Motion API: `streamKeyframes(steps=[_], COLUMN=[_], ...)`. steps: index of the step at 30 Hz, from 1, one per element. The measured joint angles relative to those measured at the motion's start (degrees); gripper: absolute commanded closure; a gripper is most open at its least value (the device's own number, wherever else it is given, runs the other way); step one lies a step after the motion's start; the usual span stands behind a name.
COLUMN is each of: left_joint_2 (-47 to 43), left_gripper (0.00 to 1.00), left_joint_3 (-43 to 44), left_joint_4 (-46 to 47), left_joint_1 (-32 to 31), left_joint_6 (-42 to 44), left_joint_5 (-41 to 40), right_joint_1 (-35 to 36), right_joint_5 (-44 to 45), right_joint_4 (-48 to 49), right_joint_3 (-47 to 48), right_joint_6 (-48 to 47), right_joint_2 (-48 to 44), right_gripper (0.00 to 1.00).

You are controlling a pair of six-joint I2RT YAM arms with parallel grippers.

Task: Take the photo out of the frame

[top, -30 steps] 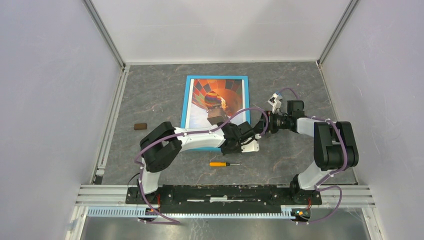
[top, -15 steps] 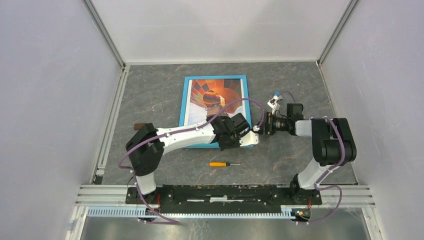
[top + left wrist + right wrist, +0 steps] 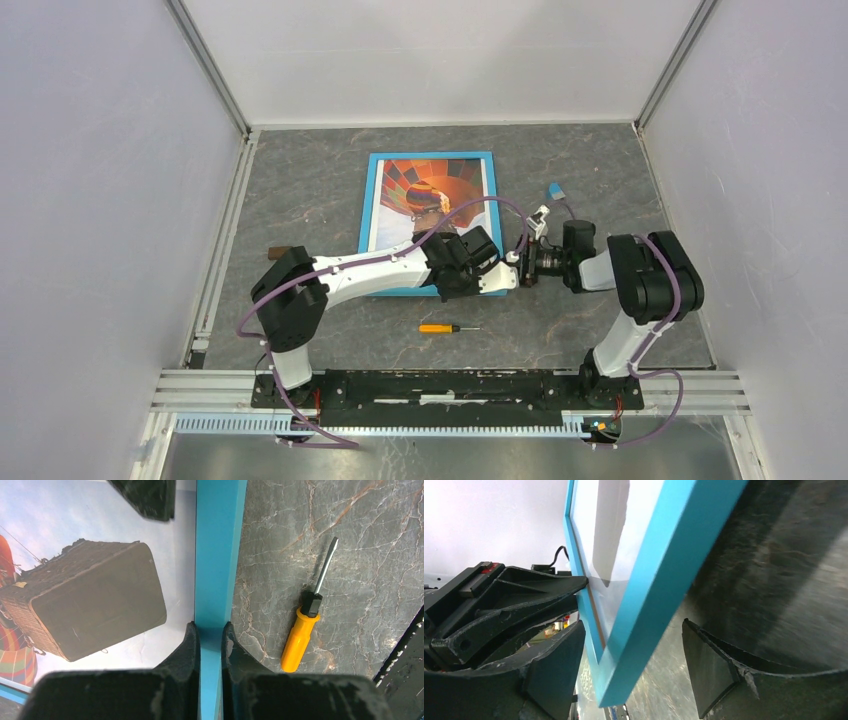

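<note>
My left gripper should open and my right gripper should flip the frame by its corner (image 3: 613, 686), because my left gripper is holding the face-up frame by its near border (image 3: 214, 600).
The frame (image 3: 433, 156) has a thin bright-blue border and lies face up on the table, with the balloon photo (image 3: 430, 195) inside it. My left gripper (image 3: 452, 288) is shut on the frame's near border (image 3: 215, 555), one finger on the photo (image 3: 90, 605) side and one on the table side. My right gripper (image 3: 518, 272) is open at the near right corner. In the right wrist view that blue corner (image 3: 664, 575) points in between the spread fingers (image 3: 709, 670) and touches neither.
An orange-handled screwdriver (image 3: 447, 327) lies on the grey marbled table just near of the frame, close to my left fingers (image 3: 305, 625). A small brown block (image 3: 281, 252) sits left of the frame. Walls stand on three sides.
My left gripper closed on the frame's near border and its elbow swung left. The right arm dropped and moved in around the frame's corner, its jaws narrowing a little.
</note>
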Motion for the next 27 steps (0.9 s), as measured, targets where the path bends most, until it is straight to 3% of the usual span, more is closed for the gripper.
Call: streamKeyframes(steps=[5,12,19,23,25,27], left_joint_2=[0.0,0.0,-0.8,-1.4,-1.7,-1.7], left_gripper=[0.98,0.98,0.98,0.97,0.91,0.7], left_joint_3=[-0.2,-1.4,-2.3,-2.4,-2.4,-2.5], left_joint_4=[0.4,2.1,2.2,2.1,2.1,2.1], left_joint_1=[0.0,0.0,0.0,0.0,0.0,0.0], left_joint_6=[0.0,0.0,0.0,0.0,0.0,0.0], left_joint_5=[0.1,0.4,-0.3,-0.5,-0.5,-0.7], right_joint_1=[2.9,3.1,3.8,4.3,4.4,4.5], right_joint_5=[-0.7,-1.7,-1.5,-1.3,-1.2,-0.8], right_joint_4=[4.1,18.9,39.1,44.0,44.5,43.6], right_joint_3=[0.0,-2.3,-4.4,-4.4,-4.4,-4.4], right_joint_6=[4.0,16.2,32.7,36.8,38.2,39.6], right_joint_2=[1.7,5.1,11.2,12.0,12.0,12.0], right_gripper=[0.37,0.42,0.56,0.71,0.82,0.94])
